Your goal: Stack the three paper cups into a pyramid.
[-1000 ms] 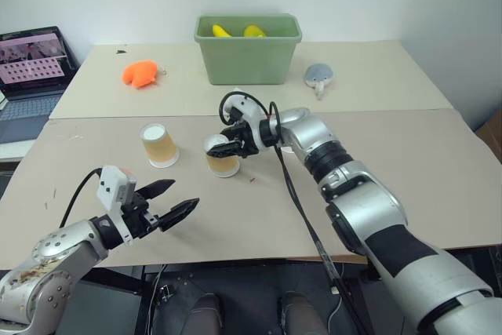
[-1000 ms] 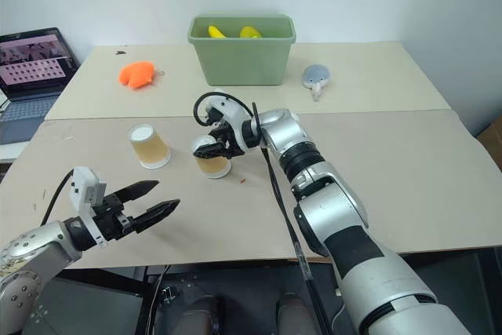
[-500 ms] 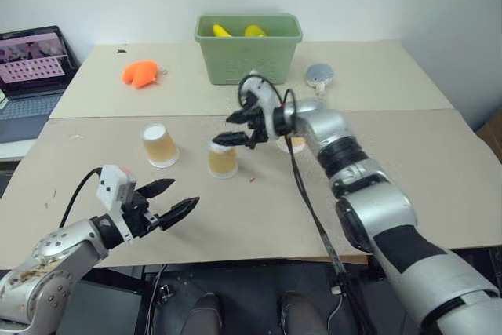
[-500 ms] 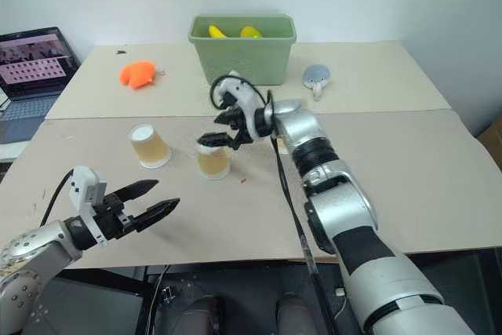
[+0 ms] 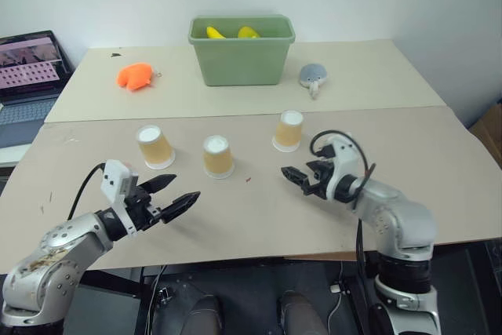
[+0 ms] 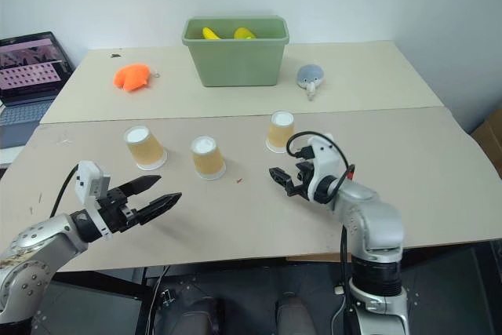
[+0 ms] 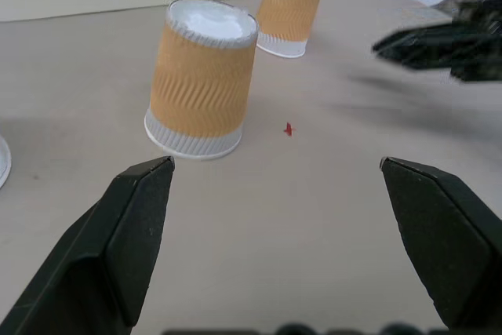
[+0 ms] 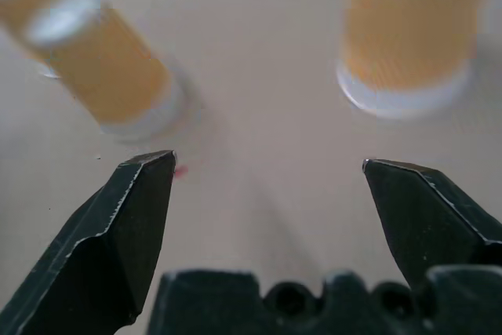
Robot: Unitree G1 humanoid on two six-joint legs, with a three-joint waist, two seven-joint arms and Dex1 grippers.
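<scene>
The robot will push the third cup against the middle cup point(image 5: 218, 156), which stands free on its wide rim point(image 5: 220, 173), so the middle cup will shift a little and remain upright.
Three paper cups stand upside down and apart in a row on the near table: the left cup point(image 5: 155, 147), the middle cup point(image 5: 218, 156) and the right cup point(image 5: 289, 131). My left gripper point(image 5: 183, 188) hovers open and empty near the table's front, short of the left and middle cups. My right gripper point(image 5: 292, 178) is open and empty, low over the table in front of the right cup and a little to its right. In the left wrist view the middle cup point(image 7: 202, 78) is closest, with the right cup point(image 7: 292, 7) behind it.
A green bin point(image 5: 241, 59) with yellow items stands at the back centre. An orange toy point(image 5: 135, 76) lies back left and a grey-blue object point(image 5: 314, 76) back right. A laptop point(image 5: 27, 68) sits at the far left. A seam runs between the two tabletops.
My right gripper let go of the middle cup, opened, and pulled back to the right and toward me. The middle cup stands free. The left gripper kept its place.
</scene>
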